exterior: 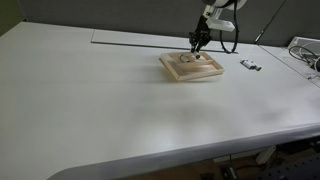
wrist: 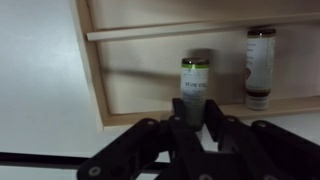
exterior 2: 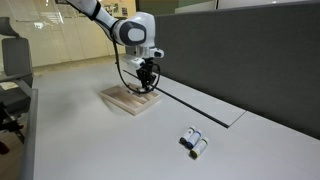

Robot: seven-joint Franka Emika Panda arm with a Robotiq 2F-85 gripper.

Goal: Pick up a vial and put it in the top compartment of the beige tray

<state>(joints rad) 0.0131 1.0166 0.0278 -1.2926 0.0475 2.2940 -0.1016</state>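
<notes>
Next, my gripper lets go of the held vial, closes beside it and pushes it toward the second vial [wrist: 260, 65], because a wide gap [wrist: 227, 76] lies between them.
The beige tray [exterior: 178, 72] lies on the white table in both exterior views [exterior 2: 117, 99]. My gripper [exterior: 199, 44] hangs just over it [exterior 2: 147, 86]. In the wrist view my black fingers [wrist: 194, 110] are closed around a whitish vial [wrist: 193, 78] with a dark, green-banded end, held over the tray's larger section near its rim [wrist: 92, 70]. A second vial [wrist: 260, 62] lies in that same section. A dividing wall [wrist: 180, 31] separates the narrow top compartment [wrist: 190, 12], which shows nothing in it.
Three more vials [exterior 2: 194, 143] lie loose on the table away from the tray, also seen in an exterior view [exterior: 250, 65]. A dark seam [exterior: 130, 43] runs along the table's back. A dark partition wall [exterior 2: 250, 50] stands behind the table.
</notes>
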